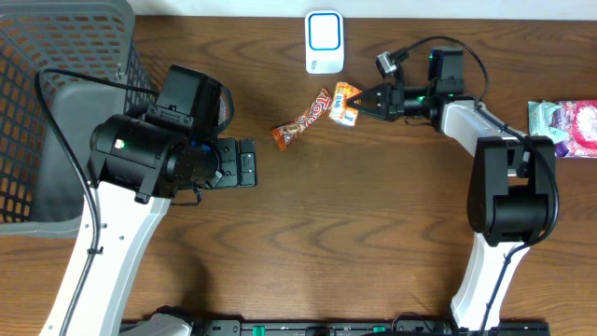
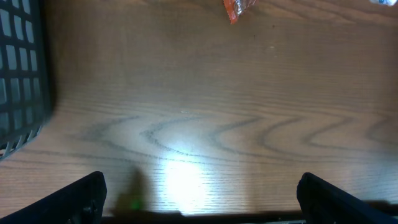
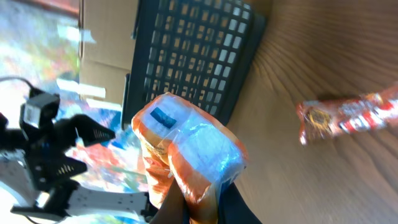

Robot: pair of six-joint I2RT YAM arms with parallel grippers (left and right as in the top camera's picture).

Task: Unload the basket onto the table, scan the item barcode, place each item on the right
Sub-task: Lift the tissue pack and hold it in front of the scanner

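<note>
I should pull back, turn the tissue pack (image 1: 343, 105) and bring it over the scanner (image 1: 325, 42), since my right gripper points it toward the basket, off the barcode scanner.
My right gripper (image 1: 362, 101) is shut on a small orange and white tissue packet (image 1: 345, 103), held above the table just below the white barcode scanner (image 1: 324, 42). In the right wrist view the packet (image 3: 186, 149) fills the middle, its lower edge pinched between the dark fingers (image 3: 233, 205). A long red candy bar (image 1: 300, 121) lies on the wood left of the packet. My left gripper (image 1: 247, 163) is open over bare wood, its two fingertips (image 2: 81, 199) wide apart; the candy bar's end (image 2: 239, 7) shows at the top of that view.
A grey mesh basket (image 1: 56, 103) stands at the far left. Pink and green wrapped items (image 1: 564, 126) lie at the right edge. The table is brown wood.
</note>
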